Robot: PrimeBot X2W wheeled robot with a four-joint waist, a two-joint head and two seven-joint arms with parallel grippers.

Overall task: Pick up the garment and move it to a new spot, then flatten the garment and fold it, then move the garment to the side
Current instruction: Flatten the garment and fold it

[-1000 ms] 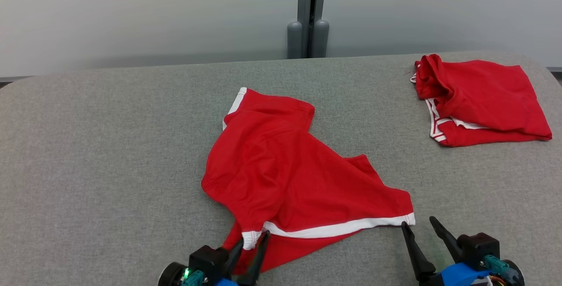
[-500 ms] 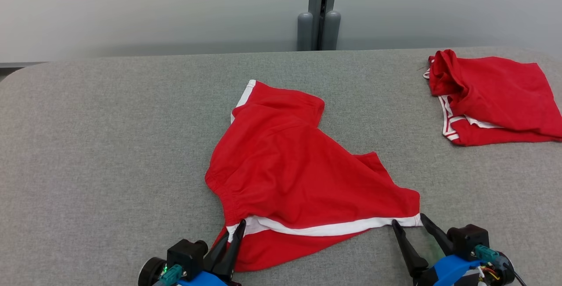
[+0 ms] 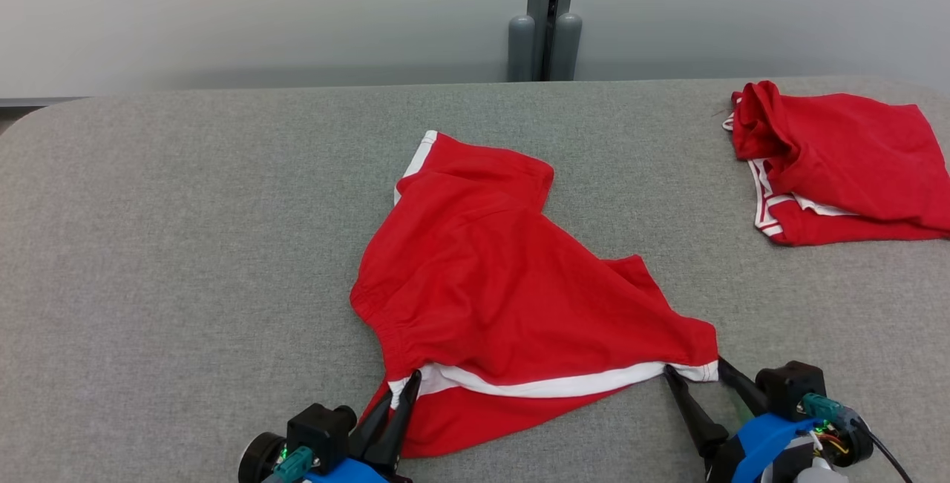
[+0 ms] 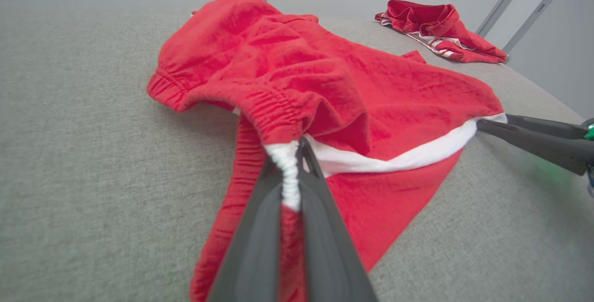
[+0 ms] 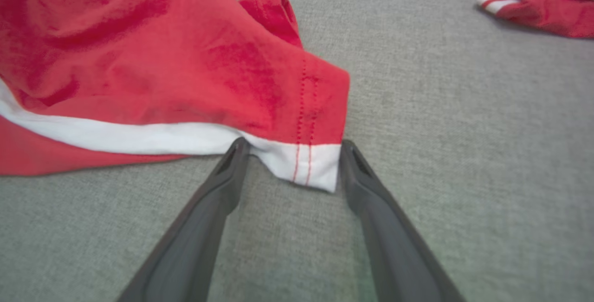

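The garment's white band (image 3: 534,388) curves loosely between my grippers. I expect the garment's near edge (image 3: 614,373) to sag in the middle when I lift the hem's corner.
The garment (image 3: 490,290) is a pair of red shorts with a white side stripe, lying rumpled in the middle of the grey table (image 3: 178,245). My left gripper (image 3: 410,380) is shut on the garment's waistband at the white stripe; the left wrist view shows the white edge (image 4: 288,172) pinched between the fingers. At the near right hem corner (image 5: 306,163), my right gripper (image 3: 694,370) stands open, one finger on each side of the white stripe. From the left wrist, the right gripper's fingers (image 4: 533,137) reach the hem from the right.
A second red garment (image 3: 839,160) with white stripes lies bunched at the table's far right, also in the left wrist view (image 4: 436,30) and right wrist view (image 5: 538,0). A grey post (image 3: 545,15) stands behind the far edge against a pale wall.
My left gripper has shut on the waistband. My right gripper has moved forward until its open fingers flank the right hem corner. The head camera shifted slightly.
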